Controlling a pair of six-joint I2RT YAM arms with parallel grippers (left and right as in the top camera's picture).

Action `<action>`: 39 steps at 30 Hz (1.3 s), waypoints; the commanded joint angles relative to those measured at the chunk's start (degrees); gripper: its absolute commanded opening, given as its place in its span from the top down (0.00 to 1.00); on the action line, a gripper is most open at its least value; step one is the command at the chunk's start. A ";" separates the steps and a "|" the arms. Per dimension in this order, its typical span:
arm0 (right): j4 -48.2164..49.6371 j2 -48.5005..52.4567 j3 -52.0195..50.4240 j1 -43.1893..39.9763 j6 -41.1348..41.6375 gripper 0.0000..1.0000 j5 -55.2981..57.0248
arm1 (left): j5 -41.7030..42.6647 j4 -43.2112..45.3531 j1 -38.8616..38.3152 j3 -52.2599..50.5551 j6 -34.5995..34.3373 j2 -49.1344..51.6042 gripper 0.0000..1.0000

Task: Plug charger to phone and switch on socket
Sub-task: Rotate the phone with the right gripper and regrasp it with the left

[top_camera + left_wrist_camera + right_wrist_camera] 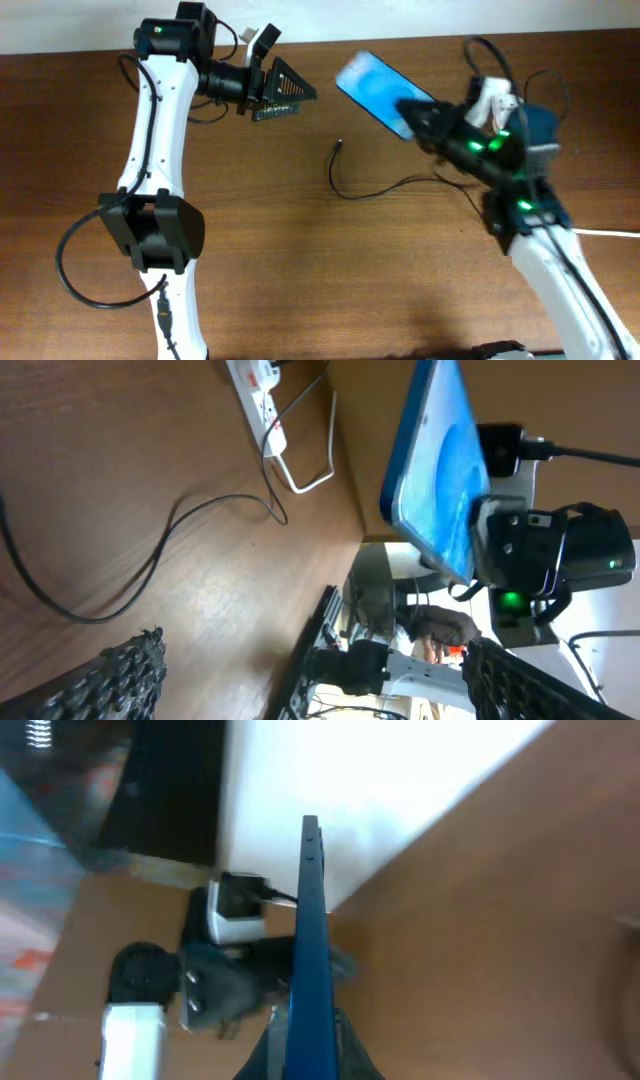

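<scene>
I should take the phone's loose end [354, 70] with my left gripper before my right gripper, now holding the phone, grasps the charger, as the charger's tip [338, 144] is loose.
My right gripper [425, 115] is shut on the phone [372, 88] and holds it tilted above the table at the back centre. The phone's blue screen also shows in the left wrist view [435, 450]. It shows edge-on between my fingers [312, 1055] in the right wrist view [312, 940]. The charger, a thin black cable [340, 175], lies loose on the table in front of the phone, its small tip [341, 146] free. My left gripper [293, 97] is open and empty, left of the phone. The white socket strip [255, 390] shows only in the left wrist view.
The thick white cord [310, 470] loops beside the strip, and a piece of it shows at the right edge [610, 232]. The table's far edge runs behind the phone. The left arm's base [152, 232] stands at the front left.
</scene>
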 commanded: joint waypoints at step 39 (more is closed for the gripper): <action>17.38 21.97 3.74 22.34 31.78 0.96 43.58 | -1.73 72.67 -5.40 -23.50 -72.91 -1.95 0.52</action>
